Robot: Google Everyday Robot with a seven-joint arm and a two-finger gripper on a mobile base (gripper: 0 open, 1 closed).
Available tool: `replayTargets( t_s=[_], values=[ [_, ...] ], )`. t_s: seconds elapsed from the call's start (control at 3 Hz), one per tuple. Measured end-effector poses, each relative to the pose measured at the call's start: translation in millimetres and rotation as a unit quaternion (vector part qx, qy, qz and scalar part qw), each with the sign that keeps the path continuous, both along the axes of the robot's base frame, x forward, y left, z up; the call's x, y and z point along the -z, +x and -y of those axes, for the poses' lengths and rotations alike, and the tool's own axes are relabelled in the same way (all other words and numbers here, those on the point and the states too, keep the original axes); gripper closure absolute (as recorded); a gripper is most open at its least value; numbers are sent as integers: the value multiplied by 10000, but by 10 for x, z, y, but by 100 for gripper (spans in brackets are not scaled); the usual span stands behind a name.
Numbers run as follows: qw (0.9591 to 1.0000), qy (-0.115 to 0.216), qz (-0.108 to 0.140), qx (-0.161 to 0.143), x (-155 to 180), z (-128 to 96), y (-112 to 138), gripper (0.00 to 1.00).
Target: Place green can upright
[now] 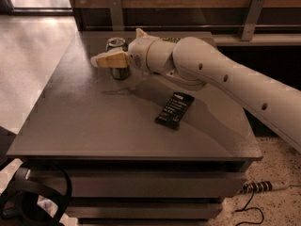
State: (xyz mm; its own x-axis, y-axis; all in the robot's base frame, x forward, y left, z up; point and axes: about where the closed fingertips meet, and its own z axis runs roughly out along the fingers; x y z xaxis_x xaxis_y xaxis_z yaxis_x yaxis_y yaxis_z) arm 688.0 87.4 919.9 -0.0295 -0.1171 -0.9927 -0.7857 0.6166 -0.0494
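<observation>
The upright green can [117, 45] stands free and the open fingers of the robot's gripper face its body, so the gripper keeps moving closer until they close around the can.
The green can [117, 45] stands upright near the back left of the dark grey table [94, 126], silver top showing. My gripper [109, 60] reaches in from the right and crosses the front of the can's middle, its tan tip sticking out past the can's left side. It hides part of the can's body. I cannot tell whether the gripper touches the can. The white arm [221, 74] stretches from the right edge across the table's back.
A flat black packet [175, 109] lies right of the table's centre. A sliver of a green bag [170, 40] shows behind the arm. A wooden wall with metal brackets [249, 15] runs behind the table. A power strip [263, 186] lies on the floor at the right.
</observation>
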Motion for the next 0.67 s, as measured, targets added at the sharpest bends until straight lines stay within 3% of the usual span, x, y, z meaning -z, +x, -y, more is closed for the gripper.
replayTargets(
  t_s=[0.67],
  values=[
    [9997,215,-81,96,317,-263,157,0]
  ],
)
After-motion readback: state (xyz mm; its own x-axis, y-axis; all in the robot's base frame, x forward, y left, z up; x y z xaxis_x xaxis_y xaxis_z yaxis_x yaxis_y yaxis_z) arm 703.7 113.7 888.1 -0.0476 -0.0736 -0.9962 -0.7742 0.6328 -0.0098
